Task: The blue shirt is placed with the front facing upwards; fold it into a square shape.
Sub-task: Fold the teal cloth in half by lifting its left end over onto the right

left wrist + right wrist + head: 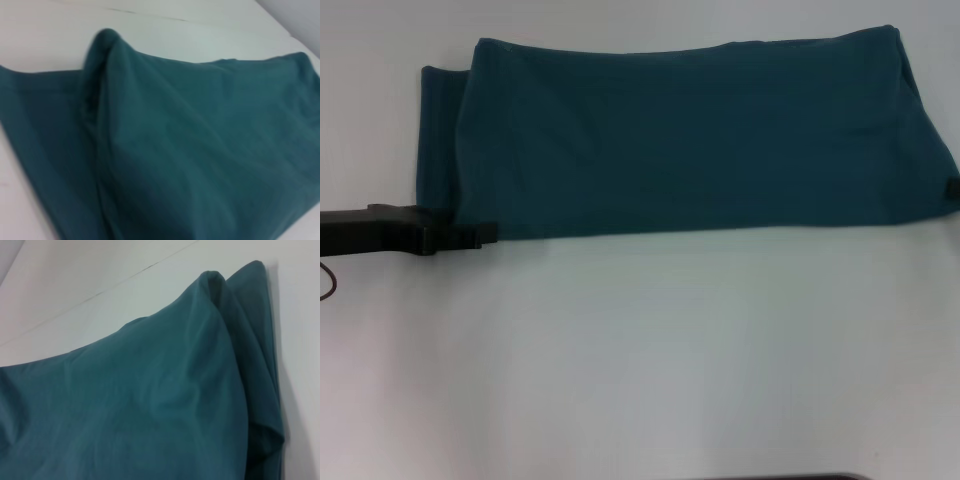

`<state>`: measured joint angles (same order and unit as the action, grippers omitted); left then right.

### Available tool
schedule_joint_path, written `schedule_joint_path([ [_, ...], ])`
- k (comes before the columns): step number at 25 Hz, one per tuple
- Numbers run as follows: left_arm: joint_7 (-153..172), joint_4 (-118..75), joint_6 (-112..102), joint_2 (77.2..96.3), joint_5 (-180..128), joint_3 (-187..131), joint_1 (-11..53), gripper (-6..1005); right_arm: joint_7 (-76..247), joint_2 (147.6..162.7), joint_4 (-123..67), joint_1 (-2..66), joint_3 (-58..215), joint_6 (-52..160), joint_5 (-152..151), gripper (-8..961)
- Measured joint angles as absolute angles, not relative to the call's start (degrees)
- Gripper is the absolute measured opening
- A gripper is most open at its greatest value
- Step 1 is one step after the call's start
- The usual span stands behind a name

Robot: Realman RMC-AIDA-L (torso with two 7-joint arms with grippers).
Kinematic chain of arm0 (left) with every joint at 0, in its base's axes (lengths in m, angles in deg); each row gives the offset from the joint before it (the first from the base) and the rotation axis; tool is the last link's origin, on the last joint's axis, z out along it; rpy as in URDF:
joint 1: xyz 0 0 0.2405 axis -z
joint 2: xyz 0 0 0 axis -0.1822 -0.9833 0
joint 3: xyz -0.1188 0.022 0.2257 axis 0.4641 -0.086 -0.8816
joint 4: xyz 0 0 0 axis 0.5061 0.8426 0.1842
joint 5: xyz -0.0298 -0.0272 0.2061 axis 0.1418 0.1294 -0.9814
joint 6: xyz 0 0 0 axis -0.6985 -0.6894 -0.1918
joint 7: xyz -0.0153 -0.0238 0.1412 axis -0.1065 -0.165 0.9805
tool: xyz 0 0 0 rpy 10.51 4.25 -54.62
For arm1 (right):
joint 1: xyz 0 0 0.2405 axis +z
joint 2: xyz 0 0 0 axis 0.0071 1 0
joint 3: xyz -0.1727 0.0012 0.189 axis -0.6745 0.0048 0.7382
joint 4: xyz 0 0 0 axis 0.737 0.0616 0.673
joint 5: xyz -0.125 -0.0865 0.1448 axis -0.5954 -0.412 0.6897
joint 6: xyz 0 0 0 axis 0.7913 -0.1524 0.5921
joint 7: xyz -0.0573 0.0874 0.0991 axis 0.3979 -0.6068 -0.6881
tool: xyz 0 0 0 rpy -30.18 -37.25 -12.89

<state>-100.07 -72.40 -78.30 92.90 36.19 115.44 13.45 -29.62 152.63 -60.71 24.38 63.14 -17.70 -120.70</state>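
Note:
The shirt's near edge has my left gripper too far in along it. Next, my left gripper moves back out to the layered corner and grips there before it pulls.
The blue shirt lies folded into a wide flat band across the far part of the white table. Its plain side is up, and no letters or neck label show. My left gripper comes in from the left, low over the table, with its tip at the band's near left corner. Only a small black part of my right gripper shows, at the band's near right corner by the picture's edge. The left wrist view shows layered folds of the shirt close up, and so does the right wrist view. Neither shows fingers.
A thin dark cable hangs under my left arm at the left edge. A dark strip shows at the table's near edge. A thin seam line runs across the table beyond the shirt.

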Motion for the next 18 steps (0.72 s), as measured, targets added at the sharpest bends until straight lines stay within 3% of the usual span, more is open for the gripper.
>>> schedule_joint_path([
  [18, -99.4, -74.1, -83.9, 92.74, 36.7, 119.0, 14.6, 858, -29.6, 152.54, -60.5, 24.5, 63.1, -17.7, -120.7, 3],
])
